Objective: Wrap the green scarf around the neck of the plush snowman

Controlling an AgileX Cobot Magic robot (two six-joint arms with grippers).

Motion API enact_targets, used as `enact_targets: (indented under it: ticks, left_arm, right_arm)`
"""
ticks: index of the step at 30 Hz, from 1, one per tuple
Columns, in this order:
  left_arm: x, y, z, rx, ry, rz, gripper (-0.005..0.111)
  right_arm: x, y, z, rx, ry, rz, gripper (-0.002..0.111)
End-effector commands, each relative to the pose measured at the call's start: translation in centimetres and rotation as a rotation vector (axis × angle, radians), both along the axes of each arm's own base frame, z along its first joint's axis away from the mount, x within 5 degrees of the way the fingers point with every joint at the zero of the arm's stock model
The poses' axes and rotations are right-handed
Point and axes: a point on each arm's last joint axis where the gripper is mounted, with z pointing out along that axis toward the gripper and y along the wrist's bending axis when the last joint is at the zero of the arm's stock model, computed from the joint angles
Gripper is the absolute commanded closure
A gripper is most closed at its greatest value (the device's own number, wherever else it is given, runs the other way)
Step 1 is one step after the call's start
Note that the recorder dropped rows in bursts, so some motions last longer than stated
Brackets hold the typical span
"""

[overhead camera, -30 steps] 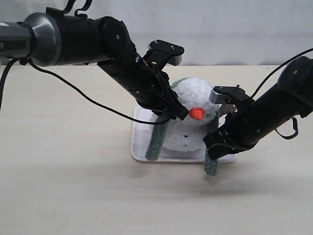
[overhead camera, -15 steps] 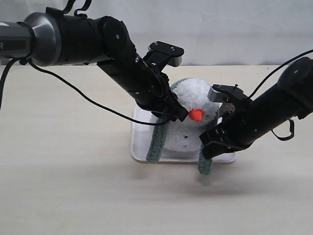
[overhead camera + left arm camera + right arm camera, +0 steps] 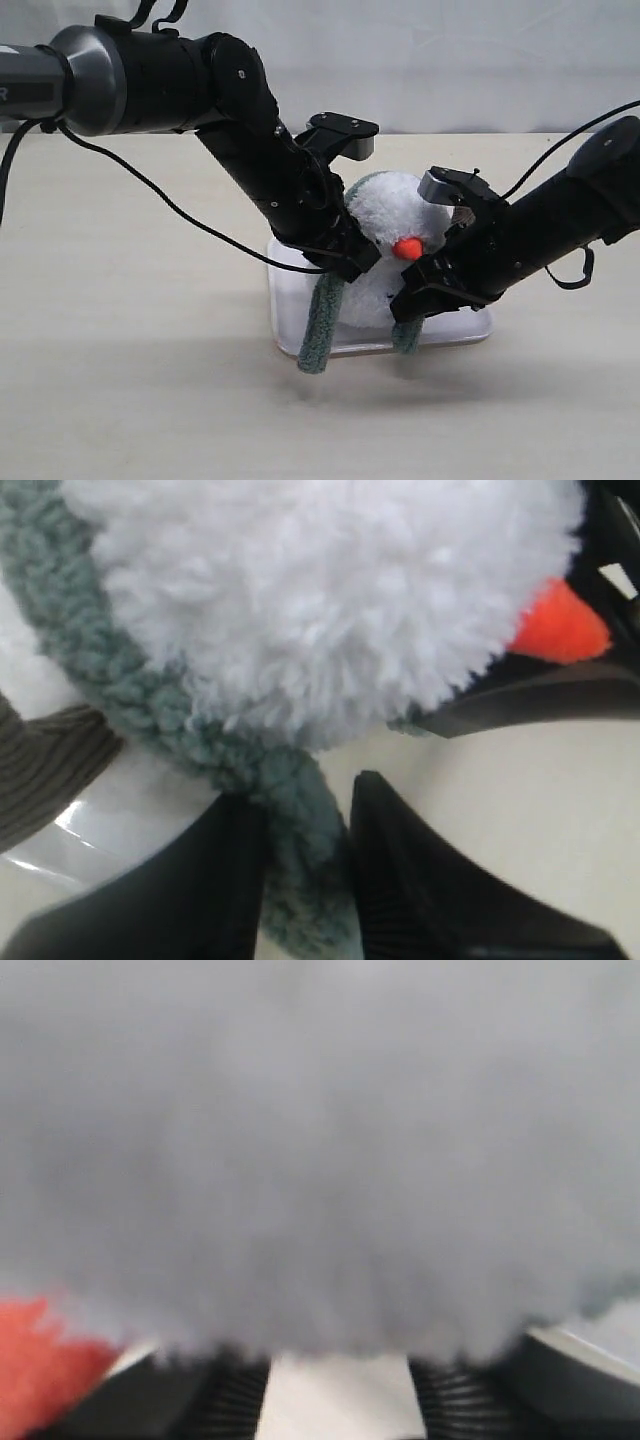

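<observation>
I should open my left gripper, back it off the hanging end and come over the head's top [image 3: 386, 178], since the green scarf rides high [image 3: 359, 184] beside the snowman's head.
The plush snowman [image 3: 390, 215] stands in a white tray [image 3: 455, 328], its orange nose [image 3: 407, 248] facing forward. The green scarf [image 3: 321, 325] runs behind its neck, and both ends hang down the front. My left gripper [image 3: 352, 262] is at the snowman's left side, shut on the scarf [image 3: 300, 860] close under the head [image 3: 320, 600]. My right gripper [image 3: 412, 302] is low at the snowman's right front, just above the other scarf end [image 3: 405, 338]. In the right wrist view its jaws [image 3: 340, 1385] stand open with nothing between them, and blurred white plush [image 3: 320, 1160] fills the picture.
The tray sits on a pale wooden tabletop [image 3: 140, 380] before a white wall. A brown branch arm [image 3: 45, 765] of the snowman shows in the left wrist view. A black cable [image 3: 150, 180] hangs from the left arm over the table.
My right gripper has moved slightly left at the snowman's right front, carrying its scarf end, and has opened. The left gripper dropped a little. Snowman and tray have shifted slightly right.
</observation>
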Motion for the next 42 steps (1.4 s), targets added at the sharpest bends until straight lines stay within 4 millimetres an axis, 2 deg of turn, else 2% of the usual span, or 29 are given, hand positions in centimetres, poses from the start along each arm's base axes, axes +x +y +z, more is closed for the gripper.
enact_targets:
  ticks: [1, 8, 12, 16, 26, 29, 34, 37, 41, 42]
  left_arm:
    - [0.1, -0.1, 0.5, -0.013, -0.014, 0.001, 0.075]
    - [0.3, 0.4, 0.2, 0.049, -0.064, -0.052, 0.041]
    - [0.2, 0.8, 0.3, 0.092, -0.074, -0.081, 0.039]
    - [0.0, 1.0, 1.4, 0.085, -0.092, -0.085, 0.04]
    - [-1.2, 2.8, 6.4, 0.096, -0.194, -0.053, 0.04]
    - [-1.6, 3.4, 5.9, 0.158, -0.154, -0.048, 0.04]
    - [-1.7, 3.9, 2.6, 0.154, -0.193, -0.008, 0.04]
    - [-1.9, 4.2, 0.8, 0.137, -0.223, 0.025, 0.04]
    - [-2.4, 3.3, 0.7, 0.119, -0.256, -0.015, 0.04]
    - [-2.2, 2.8, 0.9, 0.101, -0.316, -0.021, 0.04]
  right_arm:
    - [-0.1, 0.1, 0.0, 0.008, -0.001, 0.01, 0.056]
    - [-0.5, -0.2, 1.3, -0.009, -0.028, 0.023, 0.054]
    - [-1.0, -1.1, 2.2, -0.115, -0.023, -0.02, 0.054]
    - [-1.6, -2.2, 2.9, -0.234, -0.015, -0.022, 0.054]
    - [-3.0, -1.7, 6.3, -0.129, -0.077, -0.023, 0.054]
    - [-3.2, -1.7, 8.3, -0.109, -0.166, -0.019, 0.054]
    - [-3.2, -2.0, 12.3, -0.088, -0.369, -0.08, 0.054]
    - [-2.9, -2.1, 12.8, -0.089, -0.427, -0.117, 0.054]
    - [-2.1, -1.9, 12.2, -0.062, -0.421, -0.135, 0.054]
    - [-1.9, -1.7, 12.1, -0.045, -0.424, -0.125, 0.054]
